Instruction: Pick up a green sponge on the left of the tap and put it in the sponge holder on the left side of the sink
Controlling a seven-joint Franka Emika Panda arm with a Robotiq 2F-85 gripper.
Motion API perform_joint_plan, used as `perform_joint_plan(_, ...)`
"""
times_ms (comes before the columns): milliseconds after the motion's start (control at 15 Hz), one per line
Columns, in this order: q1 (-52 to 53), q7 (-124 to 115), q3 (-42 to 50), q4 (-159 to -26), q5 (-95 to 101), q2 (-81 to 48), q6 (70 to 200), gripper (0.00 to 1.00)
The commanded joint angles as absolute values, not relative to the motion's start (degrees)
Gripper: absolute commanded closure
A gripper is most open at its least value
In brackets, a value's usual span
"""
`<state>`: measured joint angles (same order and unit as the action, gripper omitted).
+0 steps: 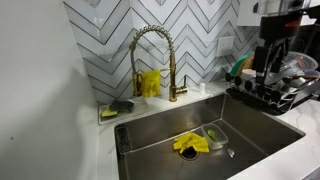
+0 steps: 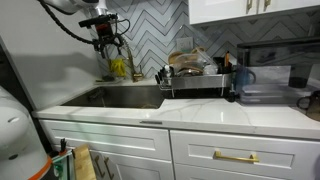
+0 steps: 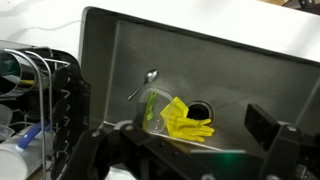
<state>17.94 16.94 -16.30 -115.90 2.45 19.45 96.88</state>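
Note:
The green sponge [image 1: 117, 107] is across the sink from my gripper, which hangs by the black dish rack [image 1: 272, 96], so I should swing over the sink and turn toward the sponge.
The green sponge [image 1: 122, 105], yellow-green with a dark grey face, lies flat on the white counter left of the brass tap [image 1: 150, 55]. The sink [image 1: 250, 125] is a steel basin below it. A small grey rack on the sink's left wall looks like the sponge holder [image 1: 123, 140]. My gripper [image 2: 110, 50] hangs high over the sink, well above and apart from the sponge. It also shows as a dark shape [image 1: 265, 62] at the right. In the wrist view the gripper [image 3: 180, 135] is open with nothing between its fingers; the sponge and holder are out of that view.
Yellow gloves [image 1: 190, 143] and a clear tub [image 1: 215, 135] lie on the sink floor, with a spoon [image 3: 148, 80] near the drain [image 3: 200, 108]. A yellow cloth hangs on the tap. A black dish rack [image 1: 275, 92] with dishes sits right of the sink.

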Motion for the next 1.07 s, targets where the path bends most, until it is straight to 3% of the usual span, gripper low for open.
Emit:
perform_joint_plan(0, 18.2, 17.0, -16.0, -115.6, 2.6, 19.1, 96.7, 0.0)
perform_joint_plan(1000, 20.5, 21.5, -17.4, -112.8, 2.2, 16.2, 98.0, 0.0)
